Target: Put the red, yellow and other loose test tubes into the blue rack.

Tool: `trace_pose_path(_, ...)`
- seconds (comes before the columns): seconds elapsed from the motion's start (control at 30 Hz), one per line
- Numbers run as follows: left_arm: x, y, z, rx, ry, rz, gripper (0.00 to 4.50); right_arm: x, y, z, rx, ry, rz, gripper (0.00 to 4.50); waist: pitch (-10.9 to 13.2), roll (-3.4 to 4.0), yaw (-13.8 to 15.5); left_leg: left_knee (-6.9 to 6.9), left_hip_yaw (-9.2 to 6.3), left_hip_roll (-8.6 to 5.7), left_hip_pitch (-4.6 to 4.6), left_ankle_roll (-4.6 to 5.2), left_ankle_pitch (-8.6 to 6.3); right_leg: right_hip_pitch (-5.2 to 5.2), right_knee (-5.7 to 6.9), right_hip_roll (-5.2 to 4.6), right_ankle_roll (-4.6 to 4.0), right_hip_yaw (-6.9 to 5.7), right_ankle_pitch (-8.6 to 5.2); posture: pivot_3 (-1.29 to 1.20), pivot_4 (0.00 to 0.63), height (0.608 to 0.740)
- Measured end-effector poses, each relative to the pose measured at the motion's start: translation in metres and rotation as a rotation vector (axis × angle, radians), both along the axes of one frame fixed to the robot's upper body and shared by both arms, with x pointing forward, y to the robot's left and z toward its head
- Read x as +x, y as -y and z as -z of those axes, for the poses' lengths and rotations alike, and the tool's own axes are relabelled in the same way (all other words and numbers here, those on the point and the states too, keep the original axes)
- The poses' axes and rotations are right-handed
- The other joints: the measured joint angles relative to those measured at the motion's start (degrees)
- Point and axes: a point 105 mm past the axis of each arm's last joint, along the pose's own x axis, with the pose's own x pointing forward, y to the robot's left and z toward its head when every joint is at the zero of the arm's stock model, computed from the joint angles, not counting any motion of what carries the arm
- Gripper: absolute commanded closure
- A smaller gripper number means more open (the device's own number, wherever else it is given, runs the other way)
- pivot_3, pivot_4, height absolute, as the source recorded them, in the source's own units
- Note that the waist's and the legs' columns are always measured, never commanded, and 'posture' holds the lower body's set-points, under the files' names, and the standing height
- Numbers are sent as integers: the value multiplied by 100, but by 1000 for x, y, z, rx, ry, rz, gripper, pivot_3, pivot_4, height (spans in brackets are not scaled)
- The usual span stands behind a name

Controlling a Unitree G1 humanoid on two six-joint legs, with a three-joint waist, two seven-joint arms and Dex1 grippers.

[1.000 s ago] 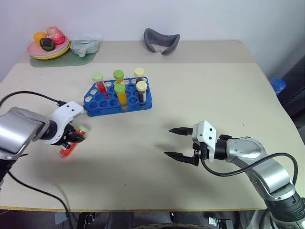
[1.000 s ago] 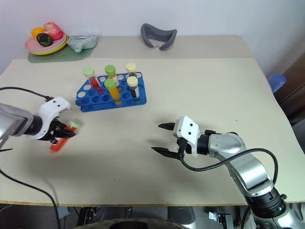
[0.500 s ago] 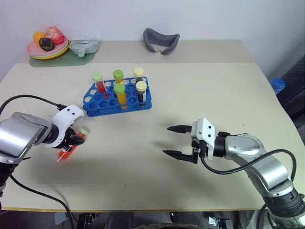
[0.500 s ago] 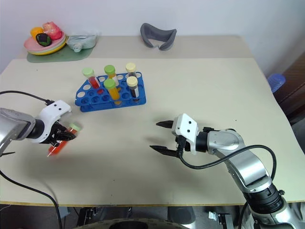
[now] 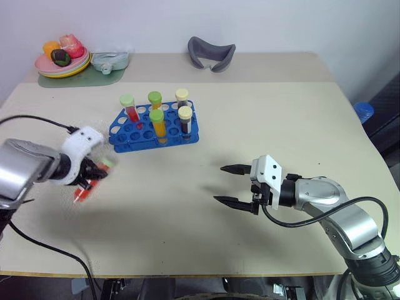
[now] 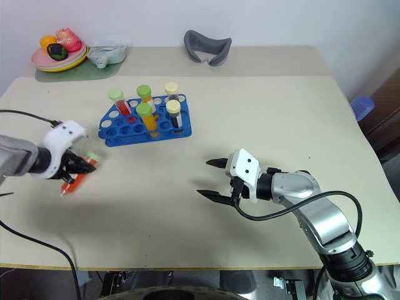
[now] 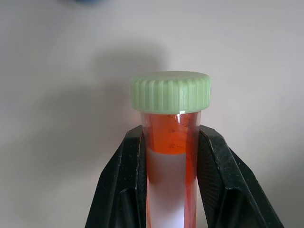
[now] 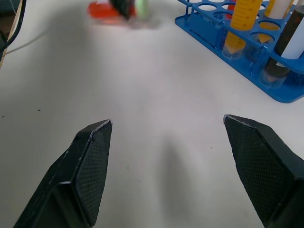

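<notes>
The held red test tube (image 5: 84, 191) is almost flat, so the robot's left gripper should turn it upright with its cap up before lowering it into the blue rack's front row (image 5: 134, 136).
A red test tube (image 7: 171, 137) with a light-green cap is clamped between the black fingers of my left gripper (image 5: 92, 177), which is shut on it just above the table at the left, short of the blue rack (image 5: 132, 135). The rack stands at the back left of the middle and holds several capped tubes upright: red, yellow-orange and dark. My right gripper (image 5: 229, 185) hovers open and empty over the table's middle right, pointing left towards the rack. Its wrist view shows the rack's corner (image 8: 285, 95) and the held red tube (image 8: 107, 10).
A plate of toy food (image 5: 62, 62) on a green mat and a clear bag (image 5: 111, 60) sit at the back left corner. A grey curved object (image 5: 211, 53) lies at the back centre. A black cable (image 5: 37, 122) trails from my left arm.
My left gripper has tightened on the red tube and risen a little off the table with it. The right gripper has stayed still and open.
</notes>
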Motion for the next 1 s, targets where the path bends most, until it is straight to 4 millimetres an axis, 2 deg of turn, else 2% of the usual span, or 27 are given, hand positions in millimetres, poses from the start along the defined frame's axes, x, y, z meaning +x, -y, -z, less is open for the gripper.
trace_pose_path(0.03,13,4,-25,-53,172,2,3673,0,0,0,1,0,0,647,0,0,14,2,-2,0,-2,0,0,1,-1,-1,0,-3,0,0,150,740)
trace_pose_path(0.13,26,6,-78,-110,545,12,3673,-1,-1,-2,5,8,-4,647,-3,-7,11,2,2,-1,-2,-1,0,3,-7,-7,1,-1,1,0,150,740)
trace_pose_path(0.23,27,14,-104,-186,792,41,3673,1,-2,-5,18,18,3,647,-3,-7,-7,3,3,0,1,-1,1,2,-1,-6,1,0,1,0,150,740)
trace_pose_path(0.33,29,18,-95,-259,889,26,3673,6,-7,-14,51,49,9,647,-10,5,-15,6,6,-1,8,-1,1,6,5,-7,1,4,2,0,150,740)
trace_pose_path(0.43,40,29,-66,-397,1011,-87,3673,12,-12,-23,80,77,12,647,-12,-3,20,23,0,0,-2,-1,1,8,6,-4,1,-2,3,0,150,740)
trace_pose_path(0.5,46,34,-50,-420,1049,-142,3673,13,-13,-22,79,75,9,647,-13,-13,39,32,-1,-1,-10,0,0,7,3,-5,1,-2,3,0,150,740)
trace_pose_path(0.73,47,64,-31,-434,1141,-67,3673,14,-11,-19,72,66,24,647,-13,-12,-2,35,0,-1,-8,2,-2,6,8,-4,2,-1,3,0,150,740)
trace_pose_path(0.87,48,68,-22,-426,1144,-43,3673,14,-10,-16,73,57,34,647,-14,-12,-3,35,0,-1,-4,4,-3,8,11,-4,2,0,3,0,150,740)
trace_pose_path(1.0,49,63,-13,-398,1149,-53,3673,14,-9,-15,71,49,47,647,-14,-12,3,35,0,-1,-4,4,-3,9,10,-4,2,-1,3,0,150,740)
